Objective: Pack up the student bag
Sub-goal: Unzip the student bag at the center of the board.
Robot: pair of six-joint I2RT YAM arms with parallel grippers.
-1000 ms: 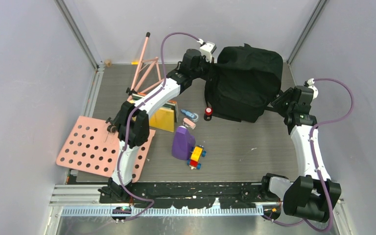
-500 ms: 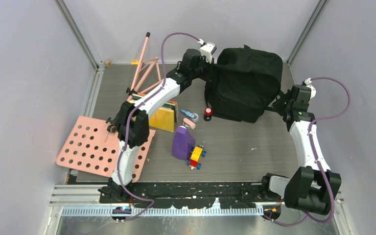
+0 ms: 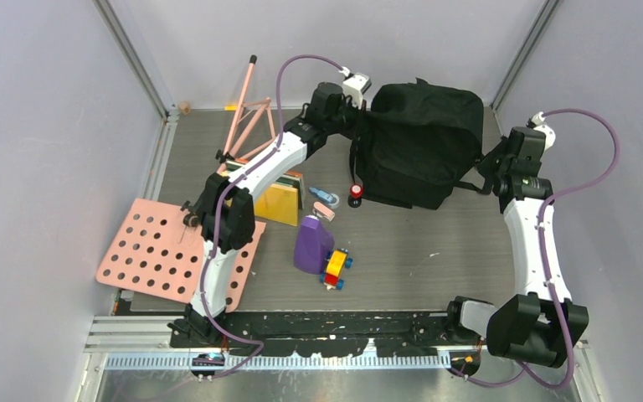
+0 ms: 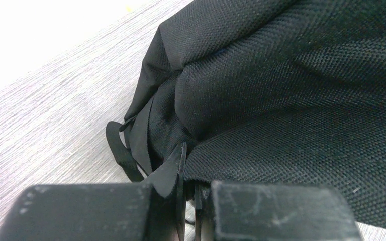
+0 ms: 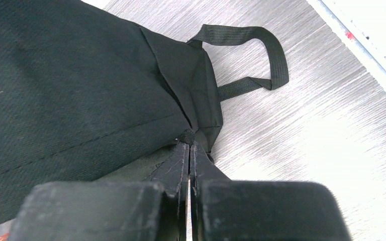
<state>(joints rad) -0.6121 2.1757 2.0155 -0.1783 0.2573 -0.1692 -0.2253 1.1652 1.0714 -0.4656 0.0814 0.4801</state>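
Observation:
My left gripper is steadying the bag's upper edge (image 3: 377, 119). My right gripper carries on going from the bag's opposite corner to the middle of the bag's rim (image 3: 424, 124) and lets go there.
The student bag (image 3: 419, 142), a large black floppy backpack, stands at the back right of the table. My left gripper (image 3: 358, 115) is at its upper left edge, jaws shut on a fold of the bag's fabric (image 4: 281, 90), seen close in the left wrist view (image 4: 190, 168). My right gripper (image 3: 479, 174) is at the bag's lower right corner. In the right wrist view (image 5: 190, 144) its jaws are shut on the bag's edge (image 5: 70, 90), next to a black strap loop (image 5: 274, 55) lying on the table.
A purple bottle (image 3: 312, 243) and a toy block car (image 3: 336, 268) lie mid-table. A yellow book (image 3: 278, 203), small blue and pink items (image 3: 325, 199) and a red-topped item (image 3: 356, 193) sit near the bag. A pink pegboard (image 3: 155, 255) and pink rods (image 3: 247, 117) are at the left.
My right arm has risen a little, keeping hold of the bag's right corner. The left arm and the bag's bulk have stayed in place.

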